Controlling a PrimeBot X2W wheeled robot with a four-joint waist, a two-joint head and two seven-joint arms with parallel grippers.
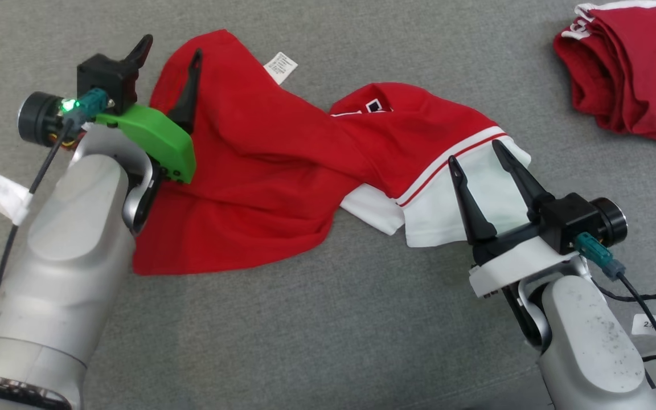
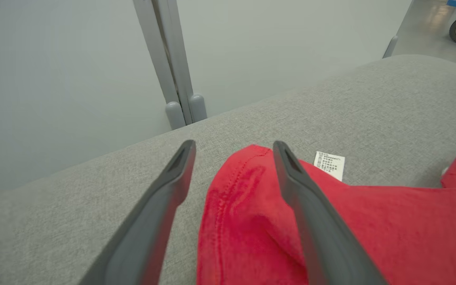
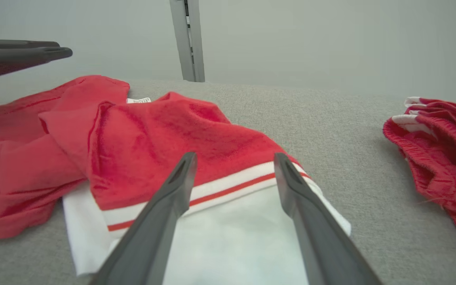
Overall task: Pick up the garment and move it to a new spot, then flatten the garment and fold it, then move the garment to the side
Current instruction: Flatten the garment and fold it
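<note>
Black and white print (image 1: 374, 106) is peeking out of the garment's fold. The red garment (image 1: 264, 147) will show more hidden lettering when I pull its raised edge over.
A red garment (image 1: 271, 165) with white, red-striped sleeves lies crumpled across the grey cushion, a white care label (image 1: 280, 67) at its far edge. My left gripper (image 1: 171, 54) hovers open over its left end, with one finger over the red cloth (image 2: 251, 221) and the other over bare cushion. My right gripper (image 1: 476, 151) stands open above the white sleeve (image 1: 453, 205) at the garment's right end, nothing between its fingers. In the right wrist view the sleeve (image 3: 228, 237) lies under the open gripper (image 3: 234, 162) and the left gripper's fingers (image 3: 34, 55) show at the upper left.
A second red garment (image 1: 630, 68) with white trim lies bunched at the far right, also seen as a red heap (image 3: 441, 158). The grey cushion (image 1: 362, 319) ends at a far edge (image 2: 133, 146) before a pale wall with a grey post (image 2: 172, 79). A cable (image 1: 652, 307) trails by my right arm.
</note>
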